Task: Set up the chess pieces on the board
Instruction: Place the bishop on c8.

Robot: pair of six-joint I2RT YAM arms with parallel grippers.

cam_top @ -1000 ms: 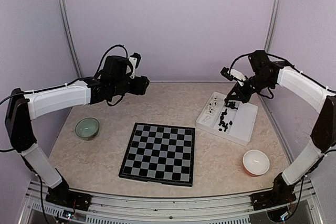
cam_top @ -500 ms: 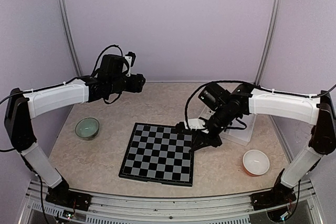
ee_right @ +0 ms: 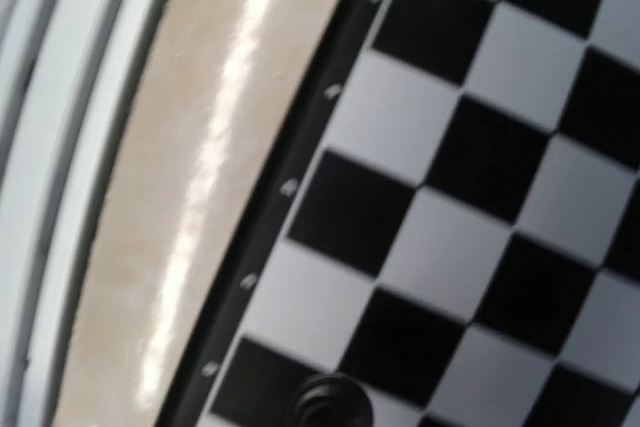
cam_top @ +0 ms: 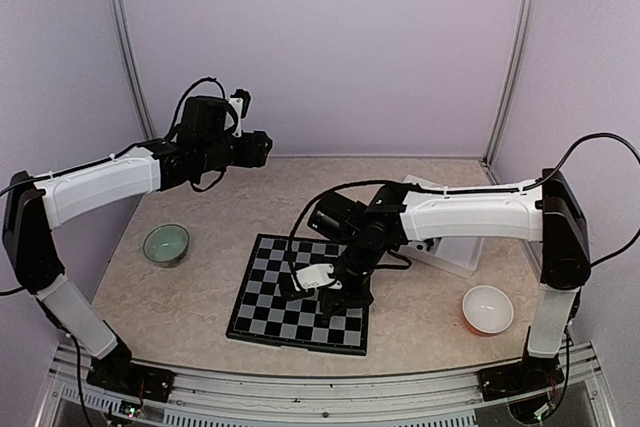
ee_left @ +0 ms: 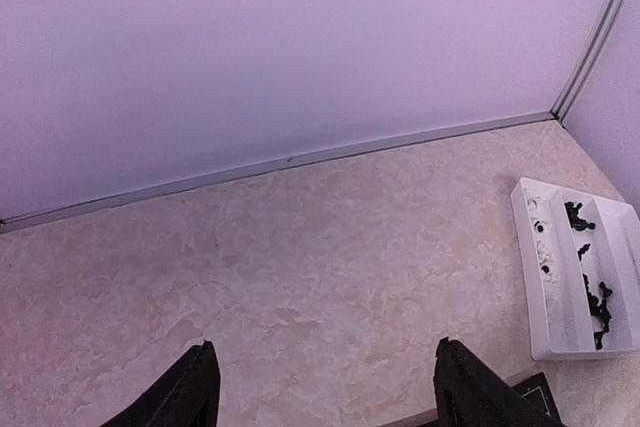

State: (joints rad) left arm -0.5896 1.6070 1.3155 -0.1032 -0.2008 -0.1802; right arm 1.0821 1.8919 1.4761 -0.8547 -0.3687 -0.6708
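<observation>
The black chess piece (ee_right: 331,403) is hanging upright over the empty row at the board's edge. My right gripper should go on going down until the chess piece's base touches the light square (ee_right: 305,309), and then let go.
The board (cam_top: 290,297) lies flat at the table's middle, with no pieces showing on the squares I can see. My right gripper (cam_top: 342,299) hangs low over its near right part. In the right wrist view one black chess piece (ee_right: 331,406) sits at the bottom edge, where the jaws are, above the board (ee_right: 480,197) near its black border; the gripper is shut on it, its fingers out of frame. More black chess pieces (ee_left: 600,297) lie in the white tray (ee_left: 556,297). My left gripper (ee_left: 330,387) is open and empty, raised over the far left of the table (cam_top: 262,147).
A green bowl (cam_top: 166,243) sits left of the board and a white bowl (cam_top: 488,309) with an orange outside sits right of it. The tray (cam_top: 455,252) is partly hidden behind the right arm. A few white pieces (ee_left: 541,230) lie in its left compartment.
My right arm has swung from the tray to the board's near right part, still shut. The left arm has risen and drifted slightly left.
</observation>
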